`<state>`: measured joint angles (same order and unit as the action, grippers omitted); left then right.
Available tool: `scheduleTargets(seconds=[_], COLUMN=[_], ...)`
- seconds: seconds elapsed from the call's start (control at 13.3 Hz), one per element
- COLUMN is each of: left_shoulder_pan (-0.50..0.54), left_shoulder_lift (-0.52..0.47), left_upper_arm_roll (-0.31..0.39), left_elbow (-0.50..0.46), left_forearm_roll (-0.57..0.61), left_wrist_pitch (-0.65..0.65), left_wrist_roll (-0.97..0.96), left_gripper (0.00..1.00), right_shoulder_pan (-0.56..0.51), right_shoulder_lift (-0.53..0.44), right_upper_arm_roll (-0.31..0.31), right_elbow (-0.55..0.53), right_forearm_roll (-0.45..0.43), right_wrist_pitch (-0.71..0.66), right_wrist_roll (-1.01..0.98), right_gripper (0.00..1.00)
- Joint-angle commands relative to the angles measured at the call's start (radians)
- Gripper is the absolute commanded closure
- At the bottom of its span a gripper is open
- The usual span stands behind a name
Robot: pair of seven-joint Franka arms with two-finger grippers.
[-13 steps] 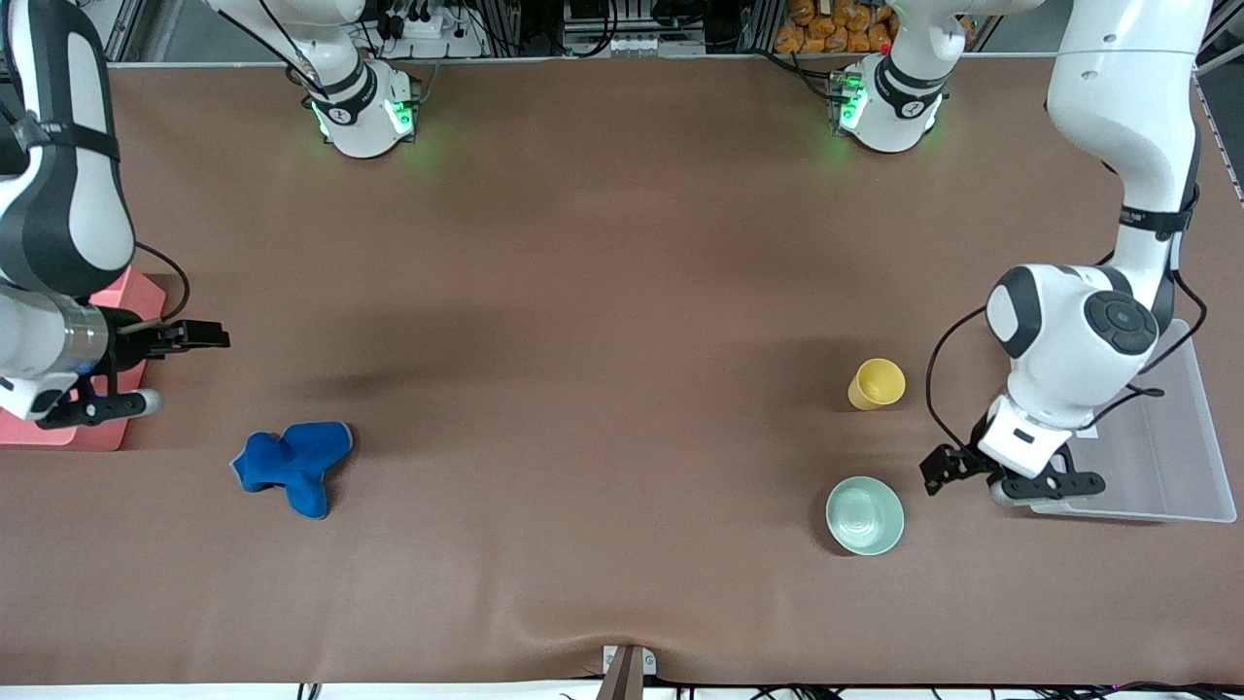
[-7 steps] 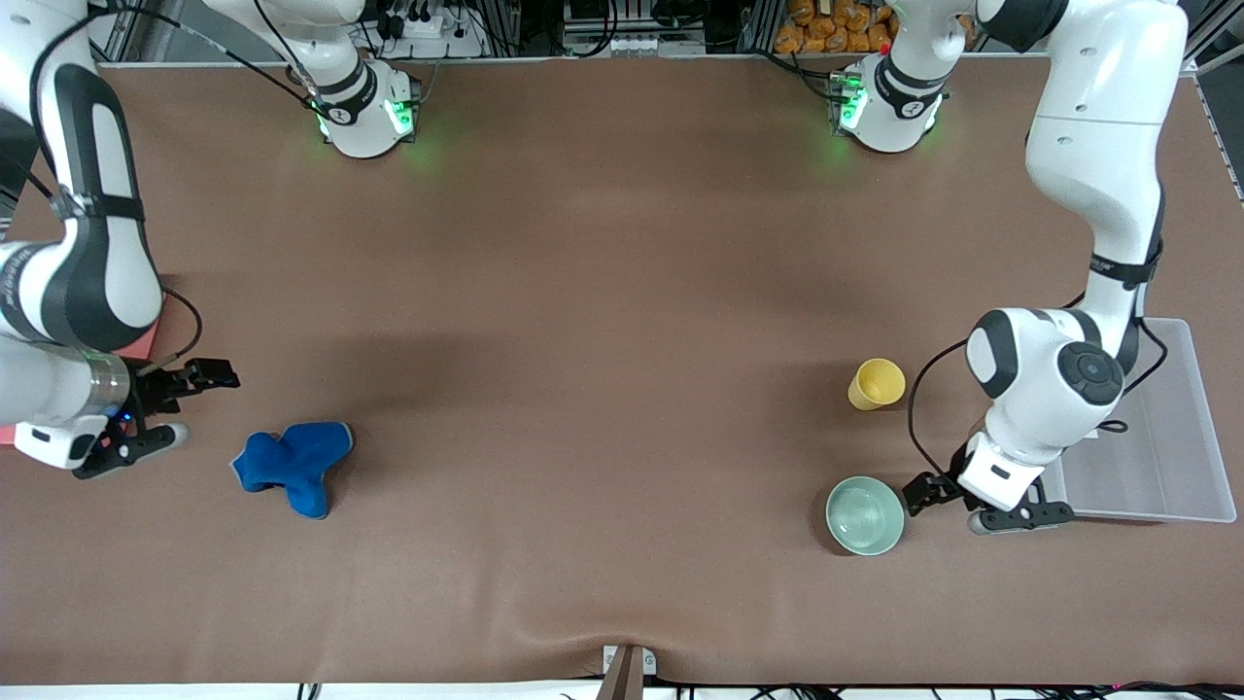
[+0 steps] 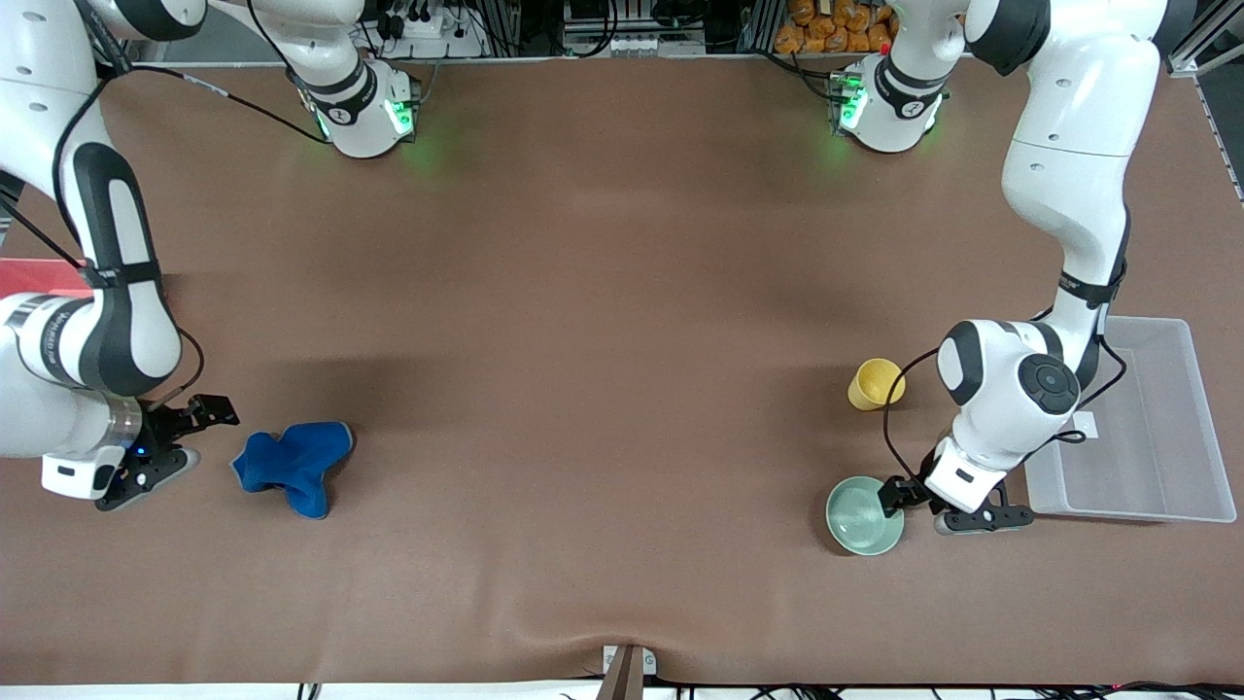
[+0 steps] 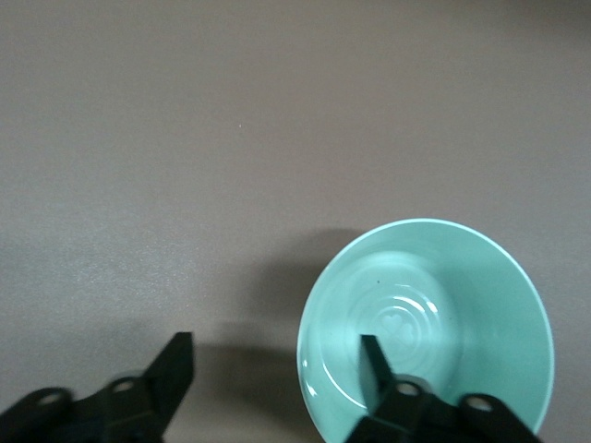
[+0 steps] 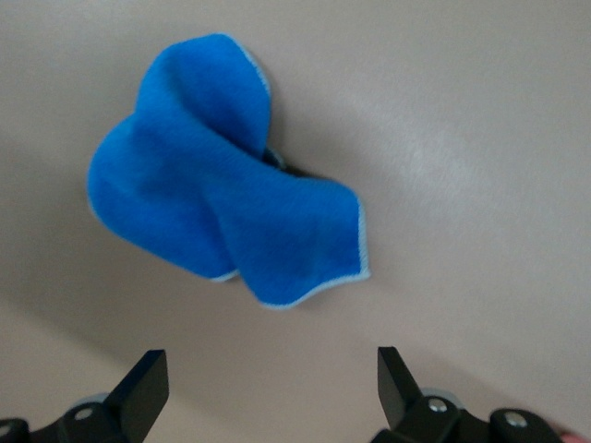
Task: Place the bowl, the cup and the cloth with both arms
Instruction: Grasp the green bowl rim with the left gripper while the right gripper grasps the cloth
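My right gripper will lift the blue cloth (image 3: 296,463) still bunched and drooping from my fingers, because soft folds (image 5: 220,155) gather the cloth through its middle.
The pale mint-green bowl (image 3: 864,516) stands upright on the brown table toward the left arm's end, nearer the front camera than the yellow cup (image 3: 876,384). My left gripper (image 3: 891,495) is open at the bowl's rim; in the left wrist view the bowl (image 4: 434,305) has one finger over its inside and the other over the table, and the gripper (image 4: 277,369) straddles the rim. The blue cloth (image 3: 293,465) lies crumpled toward the right arm's end. My right gripper (image 3: 206,411) is open and empty beside it; in the right wrist view the cloth (image 5: 217,208) lies just ahead of the gripper (image 5: 271,383).
A clear plastic tray (image 3: 1137,428) sits at the left arm's end of the table, beside the left arm's wrist. A pink-red object (image 3: 34,277) shows at the right arm's end, mostly covered by that arm.
My left gripper moved from beside the tray to the bowl's rim. My right gripper came down from the pink object toward the cloth. Bowl, cup and cloth stayed put.
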<state>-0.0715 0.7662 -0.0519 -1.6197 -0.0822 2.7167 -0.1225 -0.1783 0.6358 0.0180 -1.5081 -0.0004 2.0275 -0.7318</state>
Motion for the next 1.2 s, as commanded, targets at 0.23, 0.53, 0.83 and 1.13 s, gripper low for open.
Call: scheduleTargets(seconds=[0.23, 0.53, 0.83, 1.13], left_shoulder_pan=[-0.011, -0.013, 0.010, 0.091], left_shoulder_lift=[0.053, 0.044, -0.016, -0.117], left_upper_arm_roll=[0.004, 0.004, 0.012, 0.015], left_elbow=[0.030, 0.072, 0.095, 0.119], left_forearm_roll=[-0.025, -0.024, -0.030, -0.014], left_wrist_pitch=[0.069, 0.067, -0.065, -0.311], left_wrist_roll=[-0.016, -0.069, -0.068, 0.007], left_gripper=[0.97, 1.00, 1.00, 1.00], right_shoulder_pan=[0.010, 0.010, 0.013, 0.014], right_shoulder_lift=[0.039, 0.061, 0.087, 0.114], right_upper_arm_roll=[0.014, 0.017, 0.017, 0.017], right_elbow=[0.002, -0.006, -0.004, -0.004], right_forearm_roll=[0.013, 0.025, 0.085, 0.102], right_wrist_pitch=[0.071, 0.114, 0.138, 0.175], right_wrist_roll=[-0.061, -0.063, -0.063, -0.060], right_gripper=[0.00, 0.00, 0.00, 0.00])
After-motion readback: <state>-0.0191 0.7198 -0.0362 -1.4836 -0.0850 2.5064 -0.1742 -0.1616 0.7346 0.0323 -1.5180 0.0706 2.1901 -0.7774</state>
